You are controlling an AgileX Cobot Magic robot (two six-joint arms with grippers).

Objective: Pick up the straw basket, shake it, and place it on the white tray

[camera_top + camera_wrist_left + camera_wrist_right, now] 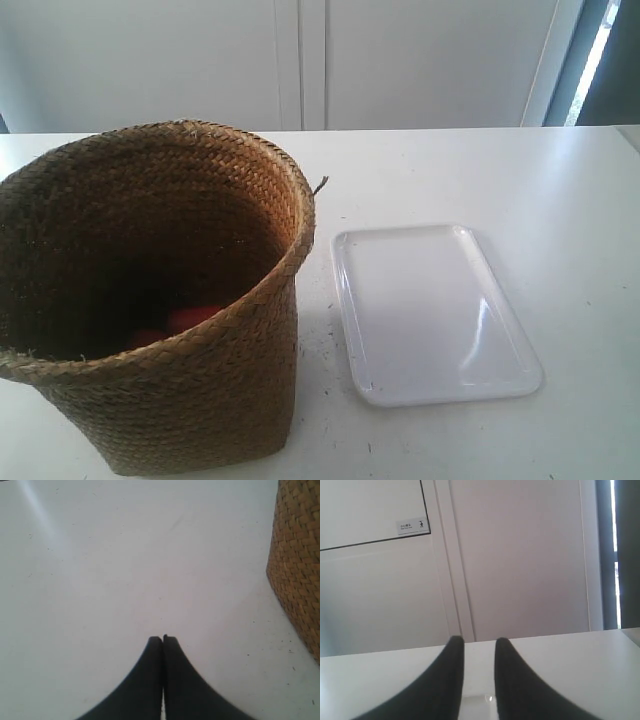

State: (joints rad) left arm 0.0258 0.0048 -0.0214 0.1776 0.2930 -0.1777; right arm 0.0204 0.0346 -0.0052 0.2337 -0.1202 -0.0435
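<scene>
Separate rounded red patches [190, 318] can be seen past the basket's near rim, so I should expect to find several short red cylinders in the straw basket [200, 390].
The straw basket [160, 300] stands upright on the white table at the exterior view's left, brown and woven, with something red [190, 318] in its dark bottom. The white tray [430, 312] lies flat on the table to the basket's right, a small gap apart. Neither arm shows in the exterior view. In the left wrist view, my left gripper [162, 639] is shut and empty above bare table, with the straw basket's wall [300, 565] off to one side. In the right wrist view, my right gripper [479, 641] is open with nothing between its fingers; a glossy white edge shows low between them.
A white table [520, 180] carries everything, with a pale panelled wall [300, 60] behind it. A wall sign [413, 526] and a dark window strip [625, 550] show in the right wrist view.
</scene>
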